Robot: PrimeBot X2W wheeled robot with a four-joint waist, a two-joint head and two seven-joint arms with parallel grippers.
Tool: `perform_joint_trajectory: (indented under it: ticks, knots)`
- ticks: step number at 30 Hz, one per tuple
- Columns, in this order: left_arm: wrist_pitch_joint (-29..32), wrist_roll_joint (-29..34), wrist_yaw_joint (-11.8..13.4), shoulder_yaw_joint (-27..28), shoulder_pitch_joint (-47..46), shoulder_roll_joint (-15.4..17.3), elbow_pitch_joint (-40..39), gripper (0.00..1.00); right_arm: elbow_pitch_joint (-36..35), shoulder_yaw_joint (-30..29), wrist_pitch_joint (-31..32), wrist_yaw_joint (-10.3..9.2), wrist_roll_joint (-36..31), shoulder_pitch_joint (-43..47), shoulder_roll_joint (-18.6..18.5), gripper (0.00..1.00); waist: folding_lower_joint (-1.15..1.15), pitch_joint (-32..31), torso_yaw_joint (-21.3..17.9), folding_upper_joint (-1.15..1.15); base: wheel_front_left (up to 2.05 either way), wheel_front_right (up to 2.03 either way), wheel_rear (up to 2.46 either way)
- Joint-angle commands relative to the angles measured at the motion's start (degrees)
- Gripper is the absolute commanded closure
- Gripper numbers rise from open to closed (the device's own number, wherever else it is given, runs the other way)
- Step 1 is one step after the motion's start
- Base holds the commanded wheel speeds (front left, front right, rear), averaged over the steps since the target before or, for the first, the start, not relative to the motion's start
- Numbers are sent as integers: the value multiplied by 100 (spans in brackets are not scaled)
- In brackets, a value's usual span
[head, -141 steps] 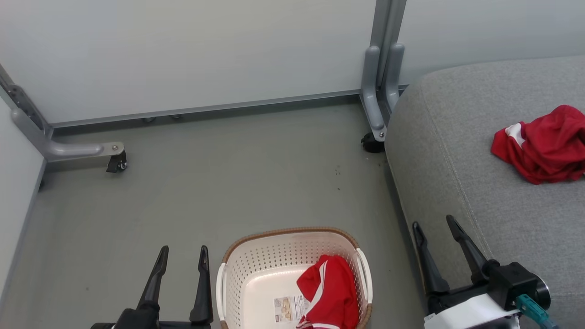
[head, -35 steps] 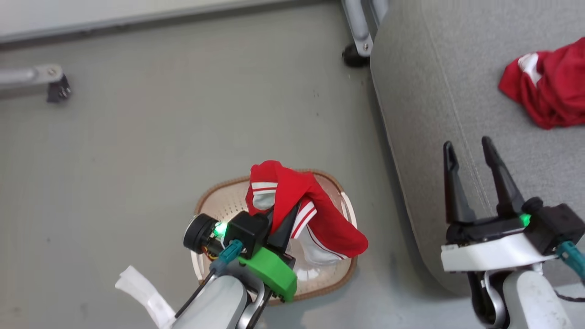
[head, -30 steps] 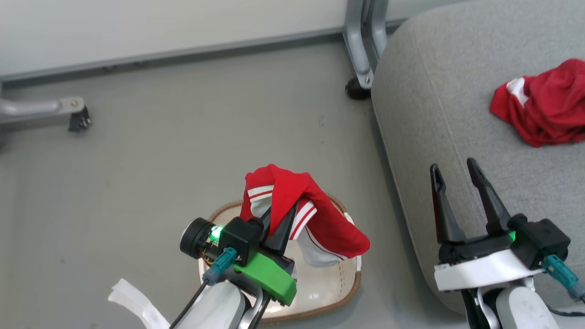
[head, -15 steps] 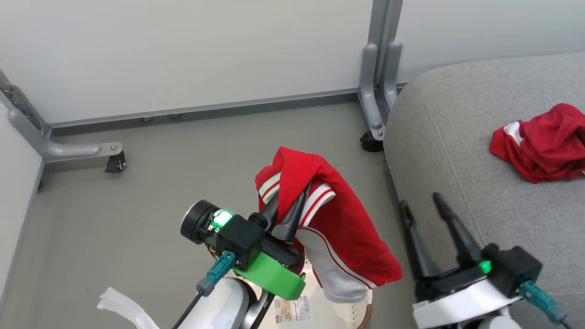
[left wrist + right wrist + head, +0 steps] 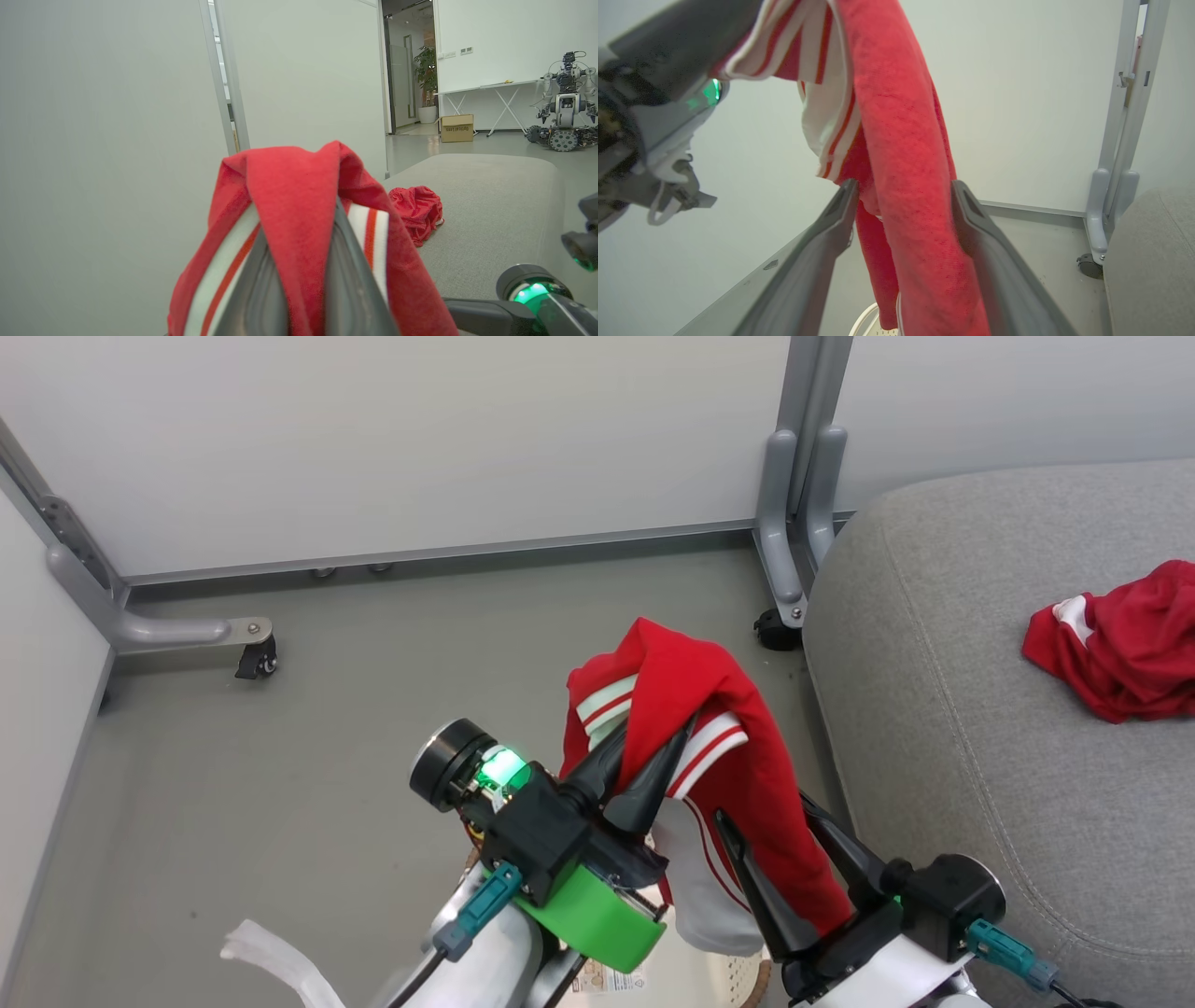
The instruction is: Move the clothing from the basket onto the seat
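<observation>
A printed label point(image 5: 611, 980) is visible on the white basket's bottom point(image 5: 679, 976). I should expect the basket to be empty when I carry the red garment away.
My left gripper point(image 5: 653, 739) is shut on a red garment with white stripes point(image 5: 738, 775), held up above the floor just left of the seat point(image 5: 980, 709). The cloth drapes over the shut fingers point(image 5: 348, 280) in the left wrist view and hangs down to the right. My right gripper point(image 5: 766, 814) is open, its two fingers on either side of the hanging cloth point(image 5: 896, 140). A second red garment point(image 5: 1120, 653) lies crumpled on the grey seat. A sliver of the white basket point(image 5: 738, 980) shows at the bottom edge, under the arms.
Grey partition panels stand behind, with a castor foot at the left point(image 5: 257, 658) and another point(image 5: 775, 630) beside the seat's corner. Open grey floor lies to the left. Far off in the left wrist view stand another robot point(image 5: 563, 116) and a cardboard box point(image 5: 457, 128).
The camera has tilted up. My left gripper has lifted the garment out of the basket, up and to the right. My right gripper has swung left, its open fingers now straddling the hanging cloth.
</observation>
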Motion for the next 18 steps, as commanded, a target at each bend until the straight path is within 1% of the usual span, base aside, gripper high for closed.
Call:
perform_joint_trajectory:
  ticks: [1,2,3,4,5,10,18]
  knots:
    - [-4,34,-10,-3,-115,0,-51,100,70,1,-19,-8,-8,-78,-38,0,1,14,14,0,0,0,0]
    - [-4,28,-7,-21,-113,0,-65,100,151,-19,-19,-8,-13,-64,-39,0,1,23,22,0,0,0,0]
    - [-4,23,-5,-37,-110,-1,-73,100,196,-12,-19,-8,-22,-55,-47,17,1,32,28,0,0,0,0]
    - [-4,17,-5,-59,-107,-2,-84,100,221,7,-19,-8,-38,-51,-53,72,1,44,34,0,0,0,0]
    - [-4,8,-6,-71,-101,-3,-86,100,240,16,-19,-8,-36,-43,-45,100,1,55,36,0,0,0,0]
    - [-4,34,11,-112,-51,-3,6,100,337,183,-19,-8,51,-16,-88,100,1,124,16,0,0,0,0]
    - [-4,106,71,-131,-53,60,147,100,301,177,-19,-8,85,-54,-108,100,1,229,-52,0,0,0,0]
